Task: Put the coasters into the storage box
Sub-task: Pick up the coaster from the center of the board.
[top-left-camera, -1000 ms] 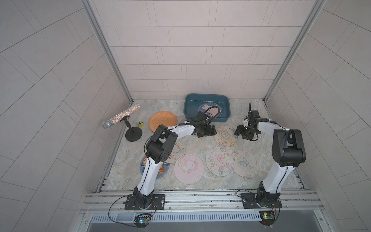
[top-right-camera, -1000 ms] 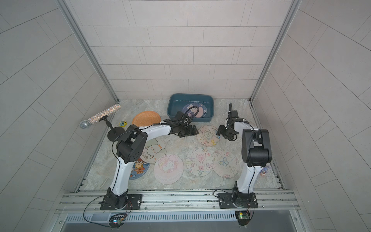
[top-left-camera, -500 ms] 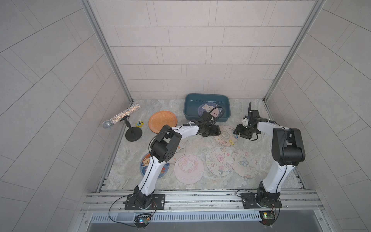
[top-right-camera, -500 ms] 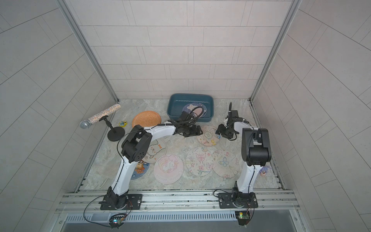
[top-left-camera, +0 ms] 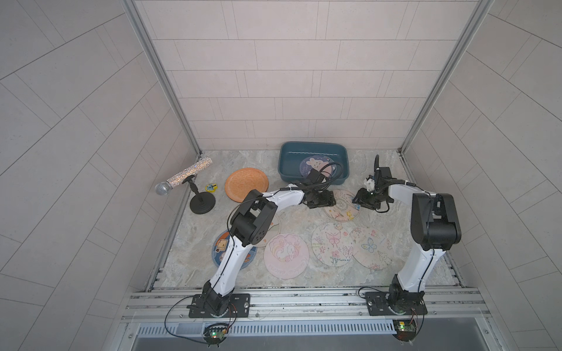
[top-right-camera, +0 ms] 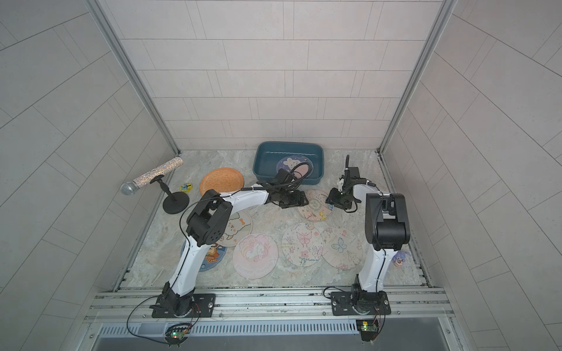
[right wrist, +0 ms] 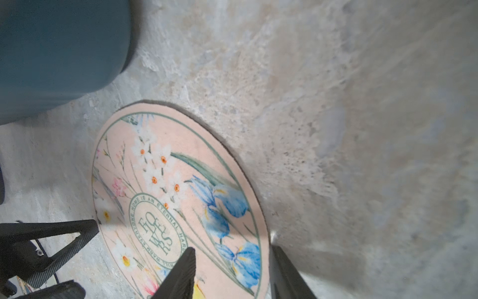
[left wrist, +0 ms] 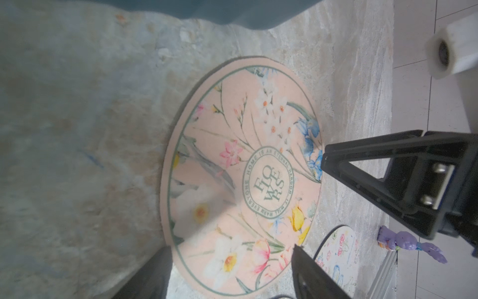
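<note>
Next, my left gripper moves back because it is crowding the floral coaster's near rim (left wrist: 171, 234), while my right gripper pinches the opposite rim (right wrist: 264, 249) and lifts the coaster into the box.
A pink floral coaster (top-left-camera: 340, 206) lies flat on the table in front of the teal storage box (top-left-camera: 313, 148), which holds a purple coaster (top-left-camera: 316, 164). My left gripper (left wrist: 230, 274) is open, low at the floral coaster's (left wrist: 243, 176) left rim, which sits between its fingers. My right gripper (right wrist: 230, 261) is open at the opposite rim, one finger over the coaster (right wrist: 181, 194) and one just outside it. An orange coaster (top-left-camera: 247, 184), a pink unicorn one (top-left-camera: 286, 255) and several more lie on the table.
A glitter microphone (top-left-camera: 182, 179) stands on a black round base (top-left-camera: 202, 205) at the left, with a small yellow badge (top-left-camera: 210, 187) beside it. A small purple toy (top-right-camera: 400, 258) lies by the right arm's foot. Walls close in on three sides.
My left gripper has moved from the box's front wall down and right to the floral coaster's rim. Both pairs of jaws have narrowed. The right arm has hardly moved.
</note>
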{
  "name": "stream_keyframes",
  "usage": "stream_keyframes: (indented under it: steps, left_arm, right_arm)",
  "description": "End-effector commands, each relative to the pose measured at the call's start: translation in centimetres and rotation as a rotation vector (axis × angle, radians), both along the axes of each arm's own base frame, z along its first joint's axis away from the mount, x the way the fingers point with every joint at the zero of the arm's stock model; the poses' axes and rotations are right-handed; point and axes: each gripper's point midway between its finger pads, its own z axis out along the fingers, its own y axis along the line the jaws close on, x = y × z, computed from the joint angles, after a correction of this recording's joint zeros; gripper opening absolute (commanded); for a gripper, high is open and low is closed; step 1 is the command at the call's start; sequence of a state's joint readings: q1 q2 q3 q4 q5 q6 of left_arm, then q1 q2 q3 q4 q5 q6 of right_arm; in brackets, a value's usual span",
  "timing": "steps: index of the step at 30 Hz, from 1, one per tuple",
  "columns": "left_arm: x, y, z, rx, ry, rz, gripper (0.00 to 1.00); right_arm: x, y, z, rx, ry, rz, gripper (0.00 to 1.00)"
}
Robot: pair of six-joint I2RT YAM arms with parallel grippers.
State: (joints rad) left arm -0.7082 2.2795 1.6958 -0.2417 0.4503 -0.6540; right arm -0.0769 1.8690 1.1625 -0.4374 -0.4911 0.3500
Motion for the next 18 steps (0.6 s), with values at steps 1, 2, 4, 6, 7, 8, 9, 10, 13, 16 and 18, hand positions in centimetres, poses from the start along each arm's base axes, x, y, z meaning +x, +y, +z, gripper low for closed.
stream_keyframes:
  steps: [1, 2, 4, 6, 7, 8, 9, 10, 13, 16, 18]
  left_arm:
    - [-1.42, 0.37, -2.27, 0.058, 0.056, -0.020, 0.77]
    - [-1.36, 0.43, -2.28, 0.059, 0.056, -0.017, 0.76]
    - [-1.34, 0.37, -2.21, 0.057, 0.055, -0.017, 0.76]
    - [-1.29, 0.36, -2.10, 0.055, 0.054, -0.017, 0.75]
    - [-1.37, 0.29, -2.16, 0.055, 0.055, -0.019, 0.75]
    - [-1.32, 0.32, -2.10, 0.055, 0.053, -0.019, 0.74]
    - [-1.36, 0.29, -2.12, 0.055, 0.054, -0.020, 0.74]
    - [-1.32, 0.31, -2.10, 0.055, 0.053, -0.019, 0.74]
    - [-1.41, 0.34, -2.20, 0.056, 0.056, -0.022, 0.74]
    - [-1.41, 0.40, -2.23, 0.058, 0.054, -0.021, 0.74]
    - [-1.41, 0.43, -2.10, 0.057, 0.053, -0.021, 0.73]
  right_arm:
    - [-2.54, 0.99, -2.98, 0.015, 0.118, 0.029, 0.46]
    - [-2.51, 1.11, -2.96, 0.018, 0.118, 0.031, 0.45]
    - [-2.43, 1.28, -2.90, 0.023, 0.115, 0.033, 0.44]
    - [-2.48, 1.47, -3.04, 0.025, 0.119, 0.038, 0.44]
    - [-2.42, 1.59, -3.01, 0.027, 0.117, 0.042, 0.44]
    - [-2.43, 1.66, -3.08, 0.027, 0.119, 0.044, 0.44]
    - [-2.42, 1.69, -3.10, 0.025, 0.119, 0.045, 0.43]
    - [-2.45, 1.77, -3.17, 0.027, 0.122, 0.047, 0.43]
    - [-2.47, 1.88, -3.36, 0.028, 0.126, 0.049, 0.40]
    - [-2.46, 1.92, -3.37, 0.027, 0.125, 0.052, 0.32]
    - [-2.37, 1.92, -3.29, 0.025, 0.121, 0.050, 0.22]
